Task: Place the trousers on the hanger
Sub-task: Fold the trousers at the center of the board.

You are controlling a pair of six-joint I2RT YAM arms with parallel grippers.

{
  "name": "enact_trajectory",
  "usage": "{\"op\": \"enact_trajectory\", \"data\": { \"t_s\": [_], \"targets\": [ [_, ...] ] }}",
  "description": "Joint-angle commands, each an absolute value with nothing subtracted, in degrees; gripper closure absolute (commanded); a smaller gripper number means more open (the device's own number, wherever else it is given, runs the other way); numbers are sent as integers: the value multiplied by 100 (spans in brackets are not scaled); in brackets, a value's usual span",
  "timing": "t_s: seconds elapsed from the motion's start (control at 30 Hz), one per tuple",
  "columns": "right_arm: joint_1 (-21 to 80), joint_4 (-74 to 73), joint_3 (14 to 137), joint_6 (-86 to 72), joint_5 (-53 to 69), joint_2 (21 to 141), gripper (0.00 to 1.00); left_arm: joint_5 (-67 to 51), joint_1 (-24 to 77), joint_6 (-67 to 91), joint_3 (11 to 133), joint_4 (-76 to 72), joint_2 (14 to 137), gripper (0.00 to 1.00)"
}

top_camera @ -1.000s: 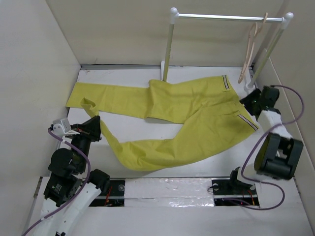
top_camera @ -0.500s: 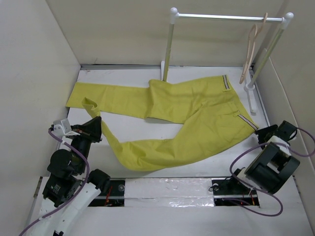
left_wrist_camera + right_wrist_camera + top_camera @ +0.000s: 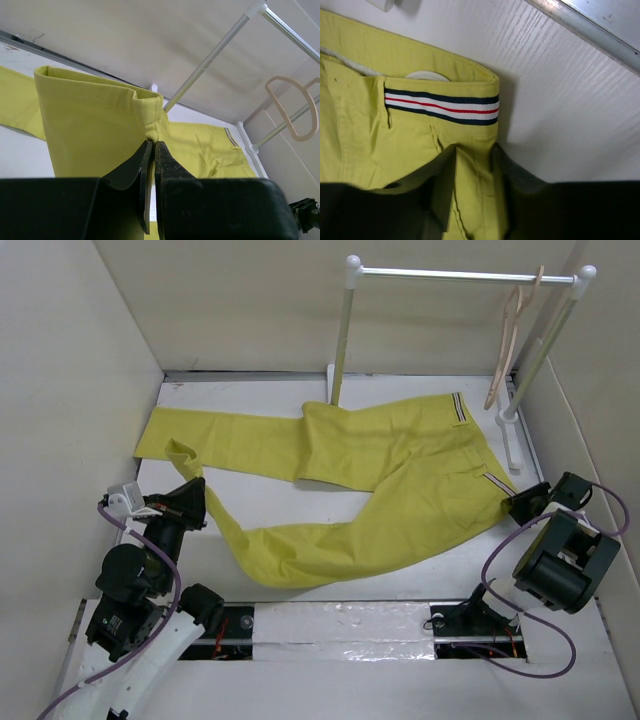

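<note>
The waistband is at a slant and the far leg bunches (image 3: 318, 426) next to the rack's foot, so next my right gripper pulls the near waistband corner (image 3: 503, 488) straight before it folds the legs together.
The mustard-yellow trousers (image 3: 380, 480) lie spread across the table, legs to the left and striped waistband (image 3: 440, 106) to the right. My left gripper (image 3: 192, 498) is shut on the cuff of the near leg (image 3: 100, 125), and its tips (image 3: 152, 145) pinch a fold of cloth held off the table. My right gripper (image 3: 522, 502) sits at the near waistband corner. Its jaws (image 3: 474, 152) stand apart with yellow cloth between them. The pale wooden hanger (image 3: 508, 340) hangs at the right end of the rail and also shows in the left wrist view (image 3: 292, 112).
The white rail rack (image 3: 460, 275) stands at the back right, with its foot (image 3: 510, 445) on the table just behind the waistband. Beige walls close in on the left, back and right. A metal strip (image 3: 590, 25) runs along the table's right edge.
My right gripper left the rack's foot, swung back to the right edge, then came in onto the near waistband corner. The left arm and trousers have not moved.
</note>
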State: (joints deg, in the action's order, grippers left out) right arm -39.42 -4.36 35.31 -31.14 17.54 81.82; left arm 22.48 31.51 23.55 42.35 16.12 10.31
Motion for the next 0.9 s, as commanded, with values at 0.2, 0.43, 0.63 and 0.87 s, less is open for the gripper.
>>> {"op": "enact_trajectory", "data": {
  "t_s": [0.2,0.43,0.63,0.87],
  "targets": [
    [-3691,-62,3401,-3805,1275,7858,100,2338,3182,2320,4394,1389,1072,100],
    [-3962,-711,3269,-3806,388,6515,100,2513,3182,2320,4447,1424,1073,100],
    [-4736,-1704,3208,-3525,-139,4906,100,2997,3251,2443,4561,1450,844,100],
    [-5019,-2689,3314,-3314,-414,3991,100,3287,3691,2505,4570,1503,747,100]
  ]
}}
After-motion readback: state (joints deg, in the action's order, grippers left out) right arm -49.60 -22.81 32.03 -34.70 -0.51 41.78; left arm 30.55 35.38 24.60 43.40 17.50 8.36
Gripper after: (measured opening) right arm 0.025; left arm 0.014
